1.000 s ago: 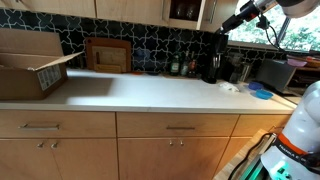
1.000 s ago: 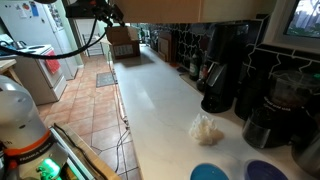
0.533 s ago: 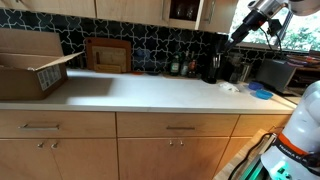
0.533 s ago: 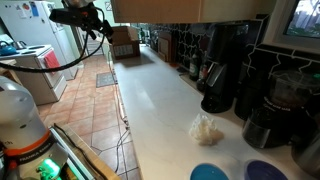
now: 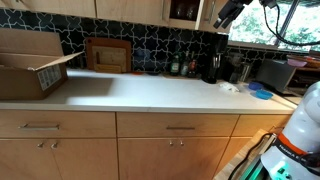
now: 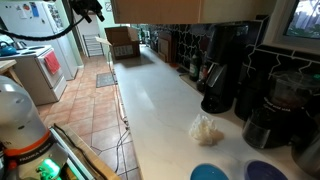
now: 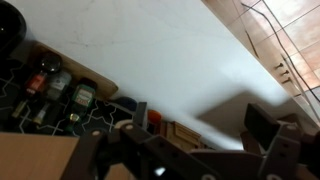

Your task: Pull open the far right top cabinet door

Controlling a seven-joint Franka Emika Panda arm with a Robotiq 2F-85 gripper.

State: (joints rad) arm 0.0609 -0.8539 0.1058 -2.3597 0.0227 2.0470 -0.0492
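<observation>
I should move back, turn level and go around to the door's inner side (image 5: 201, 13), because my gripper is outside the ajar cabinet door (image 5: 217, 14) and points down at the countertop.
The far right top cabinet door (image 5: 207, 12) is light tan wood with a pale thin edge, next to a dark interior (image 5: 184, 10). It seems to stand slightly ajar. My gripper (image 5: 224, 14) is up at cabinet height just right of the door's edge; contact cannot be made out. In an exterior view the gripper (image 6: 89, 10) hangs in front of the tan upper cabinets (image 6: 185, 9). In the wrist view the two dark fingers (image 7: 200, 125) stand wide apart with nothing between them, above the white countertop (image 7: 170, 50).
A cardboard box (image 5: 30, 65) and a wooden board (image 5: 107, 55) stand on the counter. A black coffee maker (image 5: 213, 62) and bottles (image 7: 60, 85) stand under the cabinet. Blue bowls (image 5: 262, 93) and a white crumpled cloth (image 6: 207, 128) lie nearby.
The gripper has risen and moved toward the cabinet door's edge, from beside the coffee maker's top to cabinet height. The door looks unmoved.
</observation>
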